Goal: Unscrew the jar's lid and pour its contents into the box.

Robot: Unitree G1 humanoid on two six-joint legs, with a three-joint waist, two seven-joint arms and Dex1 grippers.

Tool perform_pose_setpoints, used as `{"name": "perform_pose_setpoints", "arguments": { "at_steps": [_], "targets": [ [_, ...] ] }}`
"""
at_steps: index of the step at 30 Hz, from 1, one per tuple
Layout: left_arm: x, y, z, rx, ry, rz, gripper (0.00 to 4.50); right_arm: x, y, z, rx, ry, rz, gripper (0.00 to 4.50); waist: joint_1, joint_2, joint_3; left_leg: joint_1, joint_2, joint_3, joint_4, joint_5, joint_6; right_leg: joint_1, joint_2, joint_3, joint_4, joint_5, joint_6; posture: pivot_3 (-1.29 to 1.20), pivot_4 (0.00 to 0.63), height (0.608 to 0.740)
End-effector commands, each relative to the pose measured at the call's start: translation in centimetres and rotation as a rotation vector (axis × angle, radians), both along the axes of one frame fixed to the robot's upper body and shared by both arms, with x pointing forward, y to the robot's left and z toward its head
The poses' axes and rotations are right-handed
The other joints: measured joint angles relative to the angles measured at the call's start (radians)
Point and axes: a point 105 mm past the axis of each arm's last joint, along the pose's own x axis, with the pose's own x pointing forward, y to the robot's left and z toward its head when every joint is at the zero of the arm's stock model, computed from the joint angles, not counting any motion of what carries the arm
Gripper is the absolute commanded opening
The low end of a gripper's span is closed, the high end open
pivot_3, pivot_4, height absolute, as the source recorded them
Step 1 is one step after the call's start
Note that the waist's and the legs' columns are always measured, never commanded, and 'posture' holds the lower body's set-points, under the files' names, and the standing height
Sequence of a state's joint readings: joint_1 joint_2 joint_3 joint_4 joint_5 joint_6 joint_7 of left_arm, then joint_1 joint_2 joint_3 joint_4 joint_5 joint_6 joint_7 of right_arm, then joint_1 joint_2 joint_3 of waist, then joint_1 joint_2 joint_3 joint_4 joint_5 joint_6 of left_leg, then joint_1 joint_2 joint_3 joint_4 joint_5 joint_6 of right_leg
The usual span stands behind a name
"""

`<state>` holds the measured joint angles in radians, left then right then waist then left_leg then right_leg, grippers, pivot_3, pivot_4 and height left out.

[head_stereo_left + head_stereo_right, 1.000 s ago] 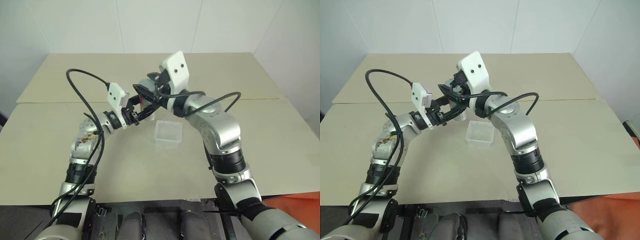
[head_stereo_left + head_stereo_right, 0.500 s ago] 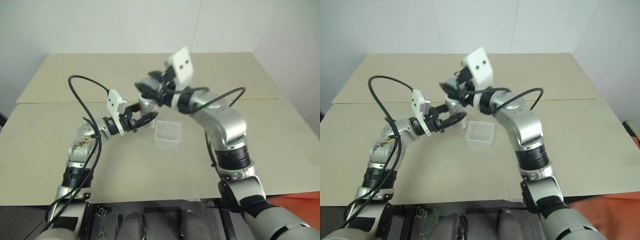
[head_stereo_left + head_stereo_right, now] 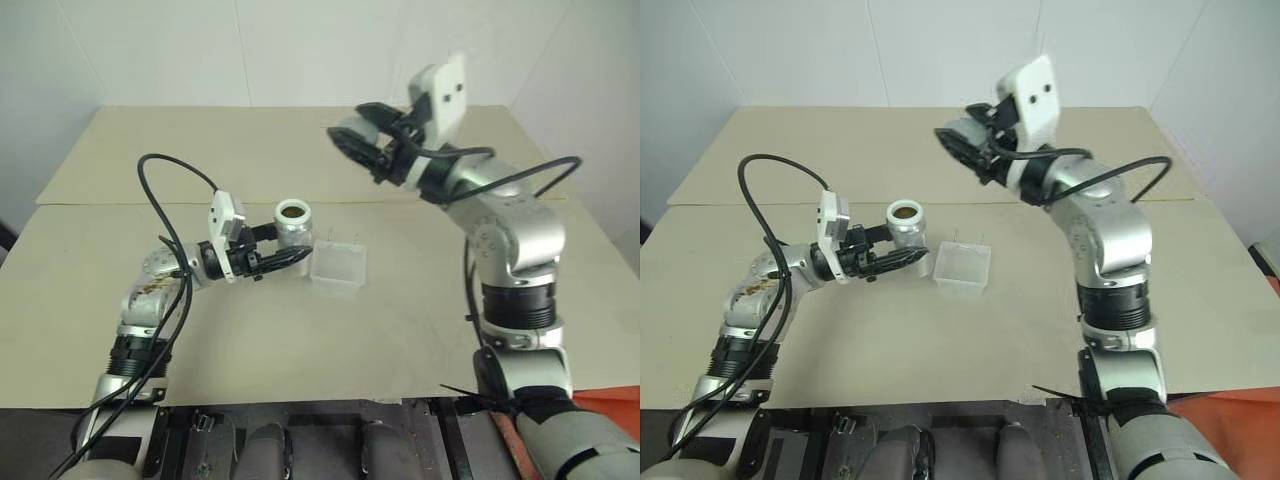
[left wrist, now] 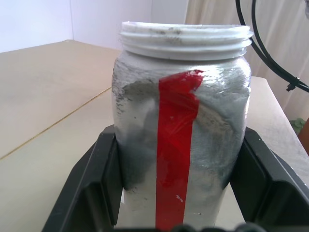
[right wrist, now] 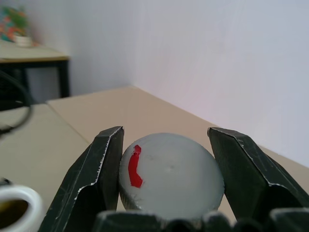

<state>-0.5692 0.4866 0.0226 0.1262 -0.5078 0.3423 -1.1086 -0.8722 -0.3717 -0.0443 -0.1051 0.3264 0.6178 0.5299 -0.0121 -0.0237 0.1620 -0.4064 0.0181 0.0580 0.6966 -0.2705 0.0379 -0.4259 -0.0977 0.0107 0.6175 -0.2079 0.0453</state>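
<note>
The lid is clear of the jar's opening (image 3: 293,211) and the tabletop (image 3: 421,262) beside the box is free, so my right gripper should keep going down and let go of the lid there.
The silvery jar (image 3: 293,225) with a red stripe (image 4: 176,159) stands upright just left of the box (image 3: 338,266). Its white threaded mouth is open, with brownish contents inside. My left gripper (image 3: 287,257) is shut on the jar's lower body, a black finger (image 4: 94,188) on each side. Whether the jar rests on the table I cannot tell. My right gripper (image 3: 350,142) is raised above and to the right of the jar, shut on the round grey lid (image 5: 171,176), which carries a small red mark. The clear box sits on the table with nothing visible in it.
The beige table (image 3: 300,340) has a seam running across it behind the box. Black cables loop from both wrists, one arching over the left arm (image 3: 160,170). White walls close off the back and right.
My right gripper has swung up and to the right, carrying the lid off the jar, whose mouth now stands open. My left gripper has drawn the jar slightly back and down.
</note>
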Motion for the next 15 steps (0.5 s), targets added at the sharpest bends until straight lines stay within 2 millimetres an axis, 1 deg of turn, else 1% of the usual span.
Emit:
{"name": "perform_pose_setpoints", "arguments": {
  "at_steps": [1, 3, 5, 8, 12, 15],
  "targets": [
    [-0.1, 0.4, 2.3, -0.001, -0.092, -0.005, 2.66, 0.7, -3.6, -1.9, -0.004, 0.012, -0.187, 2.74, -0.001, 0.000, 0.000, 0.000, 0.000, 0.000, 0.000, 0.000, 0.000, 0.000, 0.000, 0.000, 0.000, 0.000, 0.000, 0.00, 0.150, 0.740],
    [-0.2, 0.4, 2.8, -0.006, -0.106, -0.018, 2.66, 0.7, -5.0, -4.3, -0.001, 0.062, -0.270, 2.74, -0.002, 0.000, 0.000, 0.000, 0.000, 0.000, 0.000, 0.000, 0.000, 0.000, 0.000, 0.001, 0.000, 0.000, 0.000, 0.00, 0.150, 0.740],
    [-0.4, 0.3, 3.1, -0.010, -0.115, -0.030, 2.66, 0.6, -5.5, -5.6, 0.003, 0.083, -0.309, 2.74, -0.005, 0.000, 0.000, 0.000, 0.000, 0.000, 0.000, 0.000, 0.000, 0.000, 0.000, 0.001, 0.000, 0.000, 0.000, 0.00, 0.150, 0.740],
    [-0.4, 0.1, 3.6, -0.009, -0.128, -0.041, 2.66, 0.6, -6.7, -8.2, 0.041, 0.128, -0.406, 2.74, -0.009, 0.000, 0.000, 0.000, 0.000, 0.001, 0.000, 0.000, 0.000, -0.001, 0.000, 0.002, 0.000, 0.000, 0.000, 0.00, 0.150, 0.740],
    [-0.4, -0.2, 4.0, -0.014, -0.139, -0.058, 2.66, 0.5, -8.5, -13.1, 0.027, 0.192, -0.549, 2.74, -0.004, 0.000, 0.000, 0.000, 0.000, 0.001, 0.000, 0.000, 0.000, 0.000, 0.001, 0.002, 0.000, 0.000, 0.000, 0.00, 0.150, 0.740],
    [-0.4, -0.2, 4.0, -0.012, -0.140, -0.059, 2.66, 0.5, -9.2, -16.0, 0.014, 0.227, -0.606, 2.74, -0.003, 0.000, 0.000, 0.000, 0.000, 0.001, 0.000, 0.000, 0.000, 0.000, 0.000, 0.002, -0.001, 0.000, 0.000, 0.00, 0.150, 0.740]
  ]
}}
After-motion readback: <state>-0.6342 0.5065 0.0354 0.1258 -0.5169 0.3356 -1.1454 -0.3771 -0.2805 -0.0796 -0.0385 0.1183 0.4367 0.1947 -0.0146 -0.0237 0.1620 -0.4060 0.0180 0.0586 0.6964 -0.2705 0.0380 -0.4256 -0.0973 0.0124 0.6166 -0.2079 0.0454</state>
